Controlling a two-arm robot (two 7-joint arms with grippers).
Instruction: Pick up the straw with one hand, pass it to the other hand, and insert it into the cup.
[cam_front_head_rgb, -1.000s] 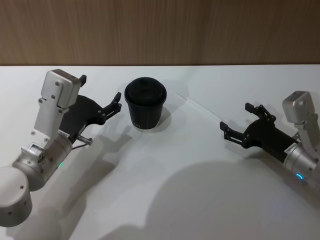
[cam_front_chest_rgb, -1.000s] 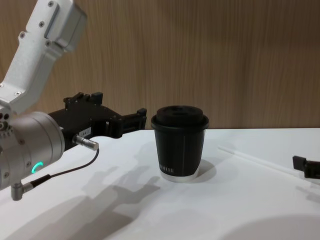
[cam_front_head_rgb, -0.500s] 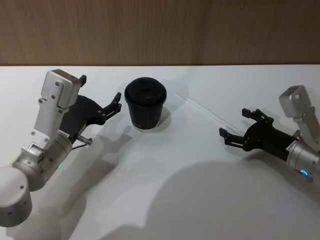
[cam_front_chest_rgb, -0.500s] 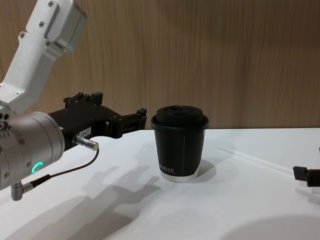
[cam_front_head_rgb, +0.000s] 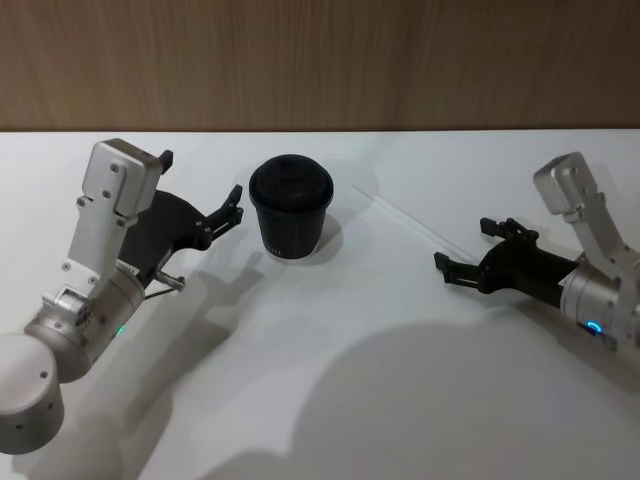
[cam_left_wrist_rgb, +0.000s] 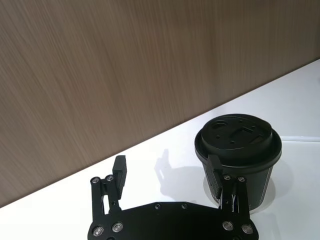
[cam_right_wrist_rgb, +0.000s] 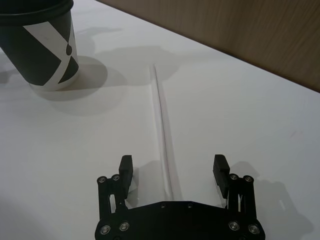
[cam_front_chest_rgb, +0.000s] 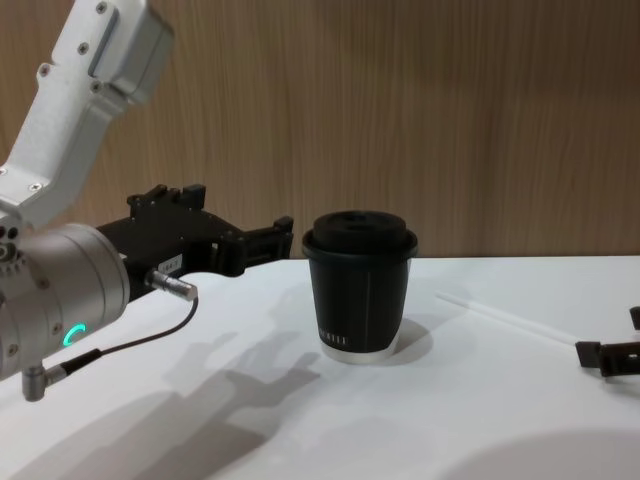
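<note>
The white straw (cam_front_head_rgb: 413, 223) is straight from end to end (cam_front_head_rgb: 385, 206), so its free part should stay stiff when I pick it up by its lower end.
The black cup (cam_front_head_rgb: 291, 208) with its domed lid stands upright on the white table. The thin white straw (cam_front_head_rgb: 405, 219) lies flat to its right, running diagonally away from the cup. My right gripper (cam_front_head_rgb: 465, 245) is open and low over the table, straddling the straw's end farthest from the cup. In the right wrist view the straw (cam_right_wrist_rgb: 162, 120) passes between the spread fingers of the right gripper (cam_right_wrist_rgb: 173, 167). My left gripper (cam_front_head_rgb: 232, 205) hovers open just left of the cup, holding nothing. The left wrist view shows the left gripper (cam_left_wrist_rgb: 167, 172) with the cup (cam_left_wrist_rgb: 239, 150) beside one finger.
A wooden wall (cam_front_head_rgb: 320, 60) runs along the far edge of the table (cam_front_head_rgb: 330, 380). From the chest, I see the cup (cam_front_chest_rgb: 360, 285), the straw (cam_front_chest_rgb: 500, 318) and a right fingertip (cam_front_chest_rgb: 590, 352) at the right edge.
My right gripper has sunk lower and shifted slightly toward the cup, settling around the straw's end. The left arm, cup and straw have not moved.
</note>
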